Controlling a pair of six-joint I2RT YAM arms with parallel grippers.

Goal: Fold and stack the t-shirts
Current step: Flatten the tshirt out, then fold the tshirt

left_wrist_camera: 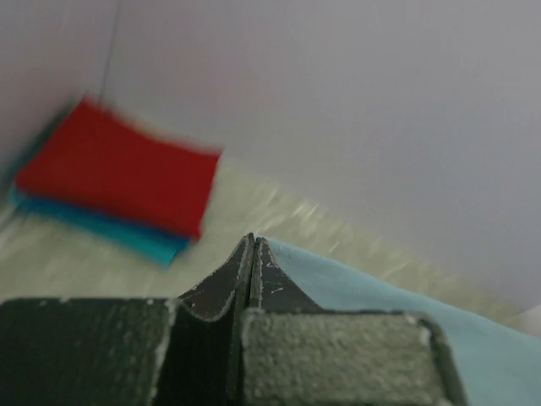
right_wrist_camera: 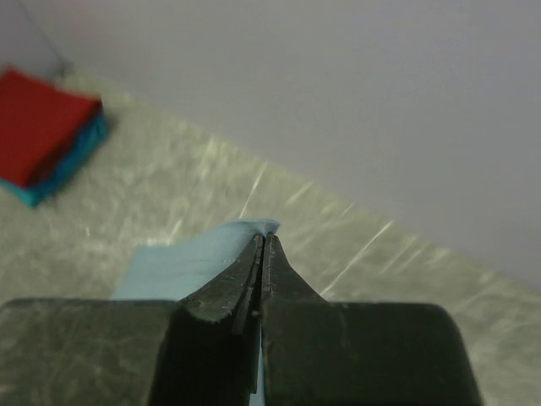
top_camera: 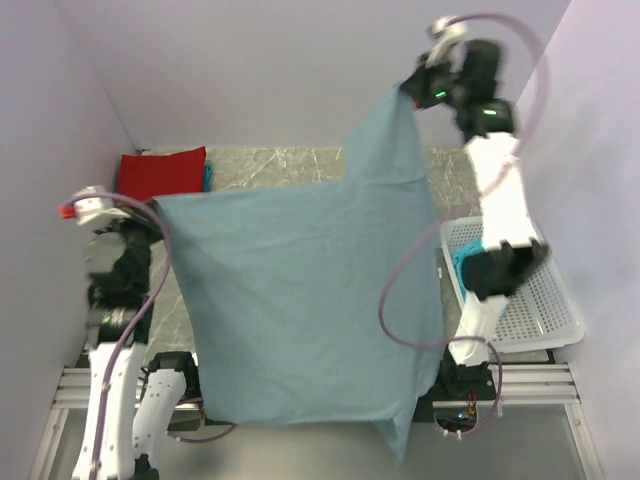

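Observation:
My right gripper's corner (top_camera: 400,98) of the slate-blue t-shirt is far behind my left gripper's corner, so my right gripper should lower it and bring it closer, in line (top_camera: 393,212).
A slate-blue t-shirt (top_camera: 310,300) hangs spread in the air between both arms, covering most of the table in the top view. My left gripper (top_camera: 158,205) is shut on its left corner, the cloth (left_wrist_camera: 397,313) trailing off to the right of the closed jaws (left_wrist_camera: 254,245). High at the back right, my right gripper (top_camera: 410,92) is shut on the other corner, where blue fabric (right_wrist_camera: 186,262) pokes out beside the closed tips (right_wrist_camera: 265,241). A folded red t-shirt (top_camera: 162,172) lies on a folded turquoise one (left_wrist_camera: 118,233) at the table's far left corner.
A white perforated basket (top_camera: 530,300) stands at the right edge of the table with turquoise cloth (top_camera: 460,262) inside, partly hidden by the right arm. The pale marble tabletop (top_camera: 270,165) shows behind the hanging shirt. Lilac walls close in at the back, left and right.

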